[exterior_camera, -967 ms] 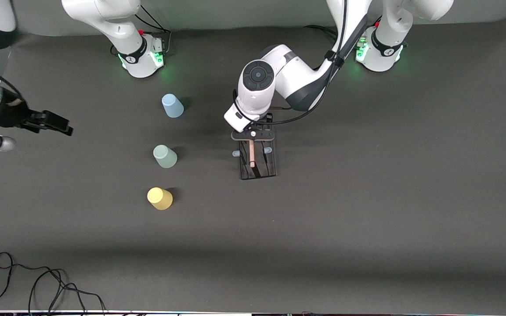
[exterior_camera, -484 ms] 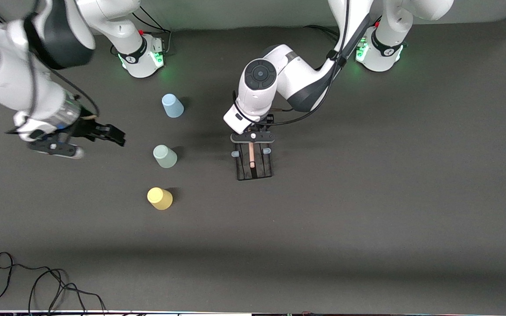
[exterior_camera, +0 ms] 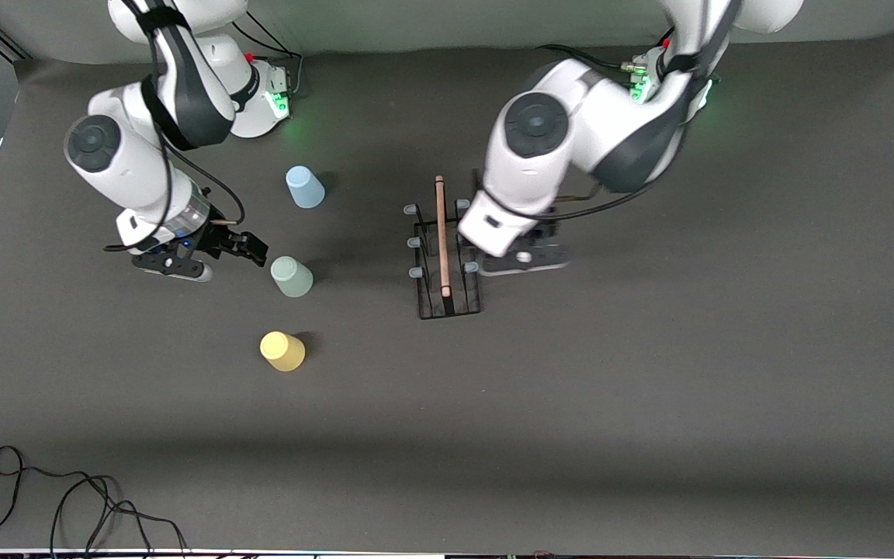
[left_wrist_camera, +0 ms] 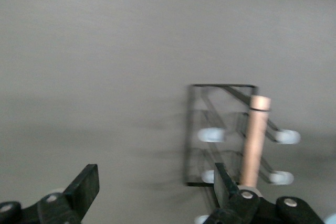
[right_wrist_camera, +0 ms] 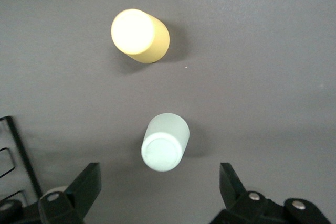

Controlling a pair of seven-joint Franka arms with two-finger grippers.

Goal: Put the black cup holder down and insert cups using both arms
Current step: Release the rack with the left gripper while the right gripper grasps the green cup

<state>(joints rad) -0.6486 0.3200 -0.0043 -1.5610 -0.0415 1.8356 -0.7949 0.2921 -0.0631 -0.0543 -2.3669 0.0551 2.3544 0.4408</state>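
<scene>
Pale-tipped pegs point(exterior_camera: 410, 210) stand out from the holder, so the pale green cup point(exterior_camera: 291, 276) will hang over a peg with its narrow end up when I bring it there.
The black cup holder point(exterior_camera: 447, 268) stands on the dark table mat, its wooden rod handle point(exterior_camera: 441, 233) lying along its top. My left gripper point(exterior_camera: 523, 258) hovers open and empty just beside the holder, toward the left arm's end. In the left wrist view the holder point(left_wrist_camera: 223, 135) shows past one finger of that gripper point(left_wrist_camera: 155, 179). The light blue cup point(exterior_camera: 305, 187), the pale green cup point(exterior_camera: 292, 277) and the yellow cup point(exterior_camera: 282, 351) stand in a row, narrow ends up. My right gripper point(exterior_camera: 249, 248) is open next to the green cup point(right_wrist_camera: 164, 142), with nothing between its fingers point(right_wrist_camera: 160, 179).
A black cable point(exterior_camera: 67, 505) lies coiled at the mat's near corner by the right arm's end. The yellow cup point(right_wrist_camera: 139, 35) and a bit of the holder's wire point(right_wrist_camera: 16, 150) show in the right wrist view. Both arm bases sit along the mat's back edge.
The left gripper opened, let go of the holder's handle and slid off toward the left arm's end. The right arm swung in from the table's edge to the green cup.
</scene>
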